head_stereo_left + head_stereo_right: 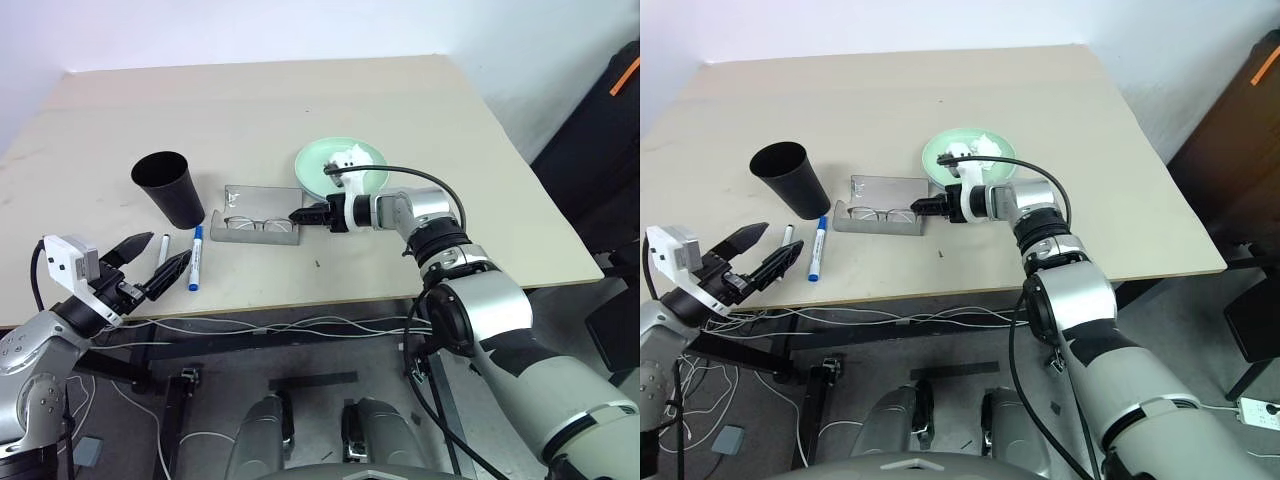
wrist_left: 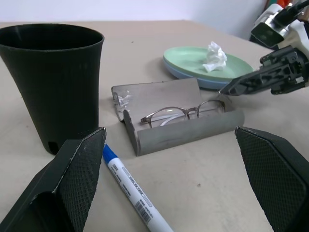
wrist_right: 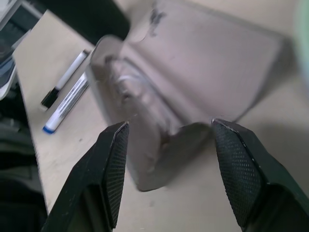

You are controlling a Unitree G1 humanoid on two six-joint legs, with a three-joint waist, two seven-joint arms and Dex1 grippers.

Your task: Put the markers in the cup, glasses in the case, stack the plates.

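I expect the grey case's broad flap (image 1: 264, 202) to swing over flat and cover the glasses when I fold it, because the flap joins the tray along a crease (image 1: 262, 218).
The tall black cup (image 1: 168, 187) stands at the left of the table. In front of it lie two markers side by side, one with a blue cap (image 1: 196, 258) and one with a black cap (image 1: 163, 248). The grey case (image 1: 262, 215) lies open with the glasses (image 2: 181, 113) inside it. A mint green plate (image 1: 345, 162) rests on a light blue plate (image 2: 193, 81), with a crumpled tissue (image 2: 215, 54) on top. My right gripper (image 1: 300, 215) is open at the case's right end, its fingers (image 3: 113, 164) on either side of that end. My left gripper (image 1: 168, 247) hangs open just before the markers.
The table's front edge (image 1: 300, 300) runs close in front of the markers and case. Cables (image 1: 260, 325) hang below it. A dark object (image 1: 610, 120) stands off the table's right side. Bare tabletop (image 1: 250, 100) stretches behind the cup and plates.
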